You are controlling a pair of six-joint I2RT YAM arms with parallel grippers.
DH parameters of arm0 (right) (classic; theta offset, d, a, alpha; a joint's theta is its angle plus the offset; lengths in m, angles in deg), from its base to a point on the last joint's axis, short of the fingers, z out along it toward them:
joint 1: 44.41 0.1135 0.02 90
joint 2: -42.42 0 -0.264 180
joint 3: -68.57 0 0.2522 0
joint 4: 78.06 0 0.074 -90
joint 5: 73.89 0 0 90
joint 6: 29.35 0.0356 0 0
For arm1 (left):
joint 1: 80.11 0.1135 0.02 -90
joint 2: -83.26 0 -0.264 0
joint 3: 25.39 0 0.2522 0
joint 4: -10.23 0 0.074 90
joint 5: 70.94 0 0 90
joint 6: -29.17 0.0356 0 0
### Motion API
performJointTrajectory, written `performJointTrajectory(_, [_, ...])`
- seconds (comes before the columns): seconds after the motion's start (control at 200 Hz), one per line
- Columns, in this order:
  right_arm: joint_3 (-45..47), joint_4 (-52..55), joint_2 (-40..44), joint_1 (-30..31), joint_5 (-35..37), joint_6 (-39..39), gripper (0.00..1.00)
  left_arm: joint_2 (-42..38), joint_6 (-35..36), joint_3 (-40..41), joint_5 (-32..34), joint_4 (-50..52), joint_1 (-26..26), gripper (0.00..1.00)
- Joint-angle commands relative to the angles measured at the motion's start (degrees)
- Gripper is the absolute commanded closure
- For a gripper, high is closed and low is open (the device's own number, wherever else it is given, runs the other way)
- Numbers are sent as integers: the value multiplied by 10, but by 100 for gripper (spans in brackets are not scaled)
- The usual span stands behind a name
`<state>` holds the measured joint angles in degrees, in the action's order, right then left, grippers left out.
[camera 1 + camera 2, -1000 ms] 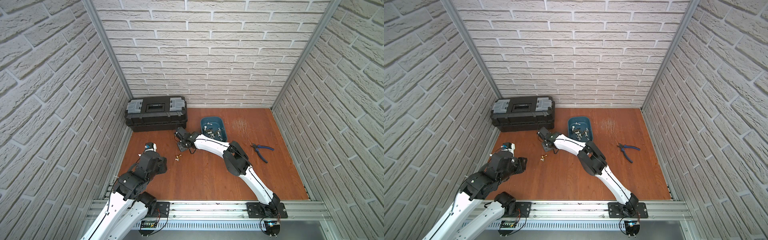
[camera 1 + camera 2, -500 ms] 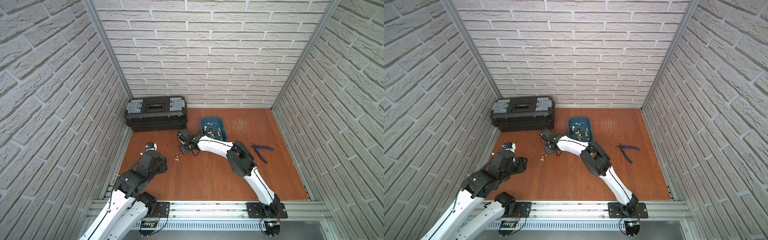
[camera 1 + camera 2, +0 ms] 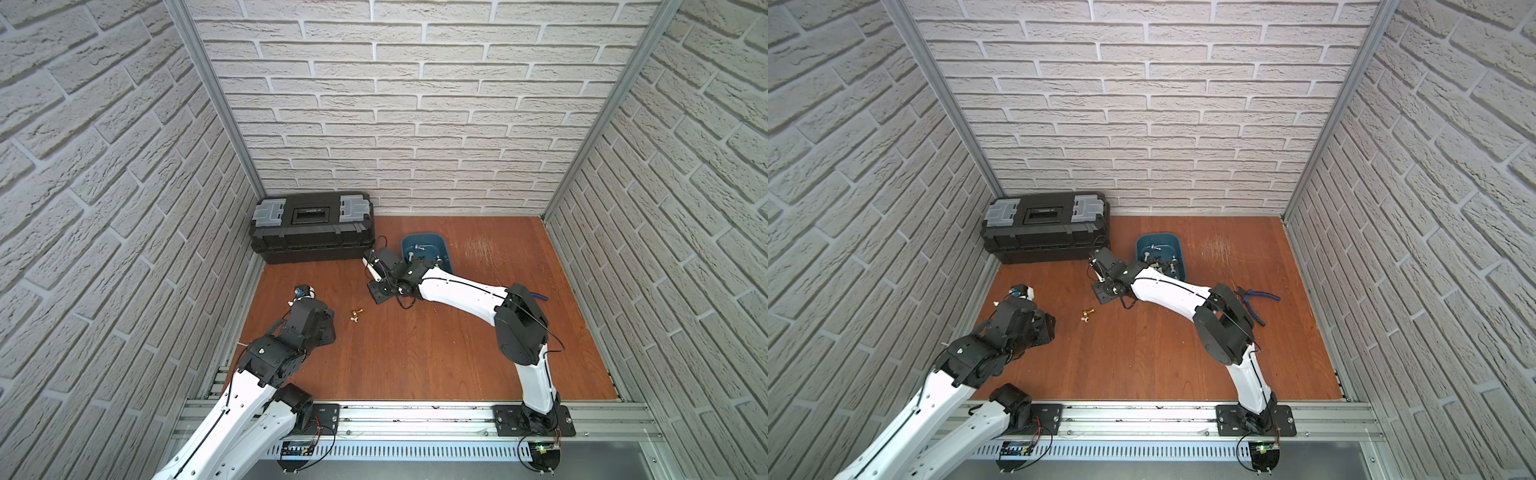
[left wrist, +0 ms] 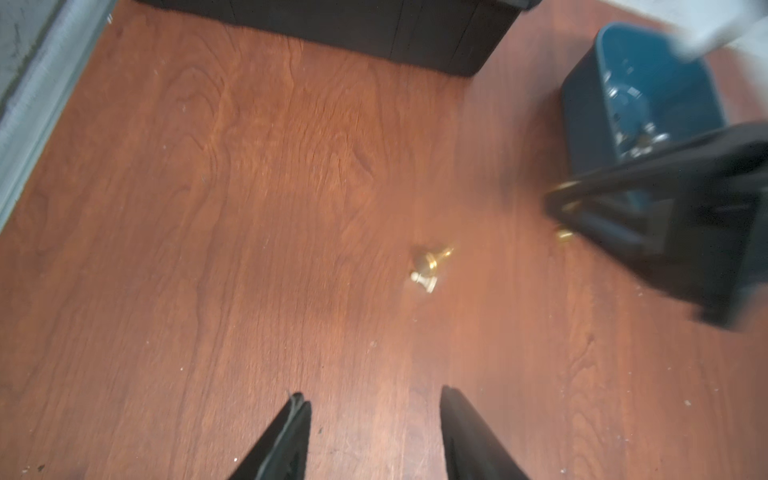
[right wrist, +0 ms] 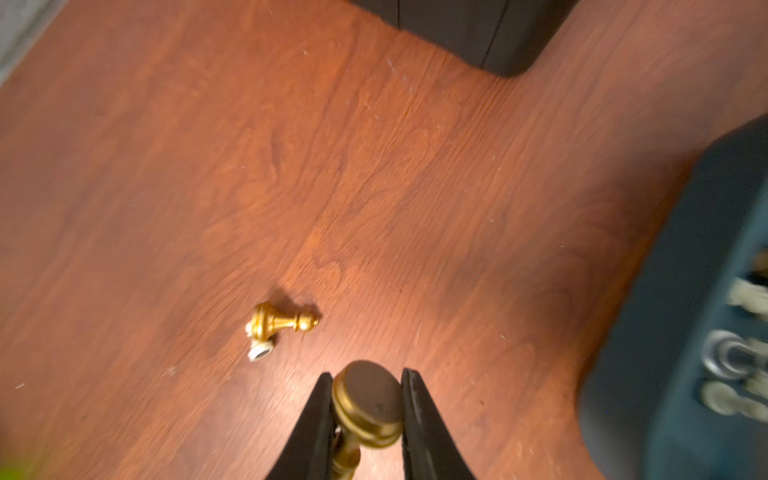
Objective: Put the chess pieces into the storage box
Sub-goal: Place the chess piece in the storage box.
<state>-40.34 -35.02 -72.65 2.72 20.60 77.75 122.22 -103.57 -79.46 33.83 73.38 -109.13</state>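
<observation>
The loose gold piece's head (image 5: 305, 321) points away from the white piece, so my left gripper keeps going in until its fingers are on both sides of the gold piece's body (image 5: 281, 321).
My right gripper (image 5: 368, 374) is shut on a gold chess piece (image 5: 368, 401), clamped by its round base well above the wooden floor. It hangs left of the teal storage box (image 3: 419, 241), which holds several chess pieces. Two loose chess pieces lie on their sides, touching each other: a gold one (image 5: 282, 322) and a small white one (image 5: 259, 352). In both top views they lie between the arms, gold (image 3: 358, 310) and white (image 3: 1085, 319). My left gripper (image 4: 372, 394) is open and empty, a short way from the pair, gold (image 4: 432, 259) and white (image 4: 423, 281).
A black toolbox (image 3: 311, 226) with grey latches stands against the back wall at the left. Blue-handled pliers (image 3: 1254, 299) lie on the floor right of the right arm. Brick walls close in three sides, and a metal rail (image 3: 415, 415) runs along the front.
The right arm has shifted to the right, toward the storage box, with the gold piece still gripped. The left arm has hardly moved.
</observation>
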Motion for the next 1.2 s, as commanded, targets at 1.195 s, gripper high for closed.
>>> performJointTrajectory(1.195, [97,-25,46,-249,-42,-73,65,260,-23,-36,-34,-158,-48,47])
